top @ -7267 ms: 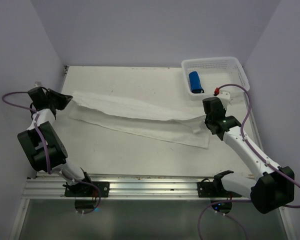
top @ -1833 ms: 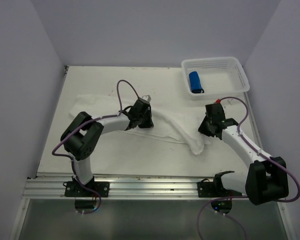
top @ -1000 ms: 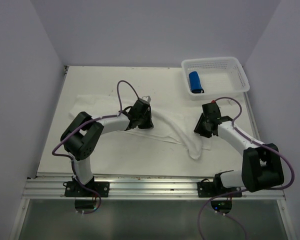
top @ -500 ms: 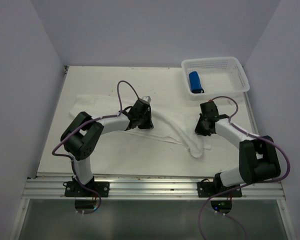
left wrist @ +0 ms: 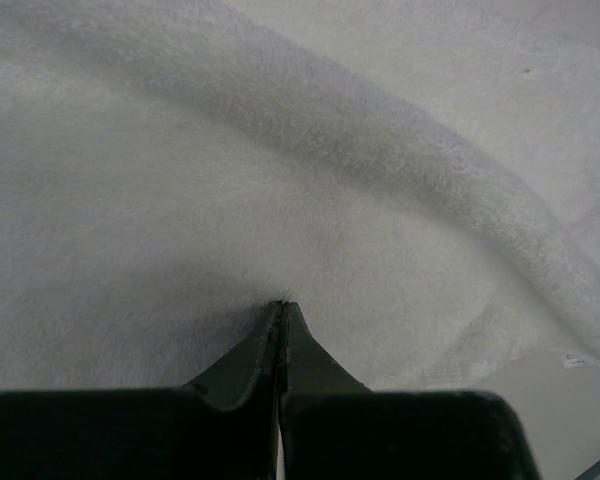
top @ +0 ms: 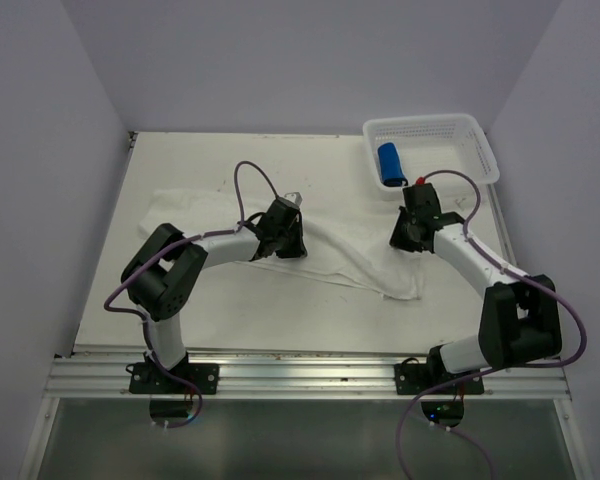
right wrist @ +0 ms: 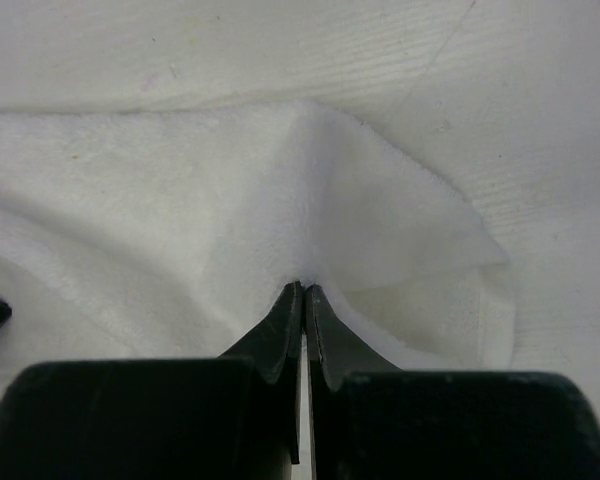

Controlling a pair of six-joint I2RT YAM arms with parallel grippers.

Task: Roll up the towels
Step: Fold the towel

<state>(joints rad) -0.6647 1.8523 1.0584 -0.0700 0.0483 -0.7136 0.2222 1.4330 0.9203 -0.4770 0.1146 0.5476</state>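
I should open my right gripper and back it clear before my left gripper takes the towel's near corner [top: 416, 295], because my right gripper is pinching a fold [right wrist: 302, 225] short of the white towel's end.
The long white towel [top: 345, 258] lies slantwise across the table, its left end near the far left and its right end near my right arm. My left gripper [top: 288, 241] is shut, its tips [left wrist: 282, 303] pressed down onto the towel's middle [left wrist: 280, 150]. At the towel's right end my right gripper [top: 406, 238] is shut on a raised fold of the cloth [right wrist: 370, 215], which peaks at the tips [right wrist: 303, 286]. The small blue towel [top: 390, 163] lies rolled up in the basket.
The white perforated basket [top: 460, 135] stands at the far right corner, just beyond my right gripper. Purple-grey walls close in the table on three sides. Bare tabletop [right wrist: 280, 50] shows beyond the towel's edge in the right wrist view.
My right gripper has shut on the towel's right end and lowered it, leaving the cloth flatter. The left arm has moved across and down onto the towel's middle.
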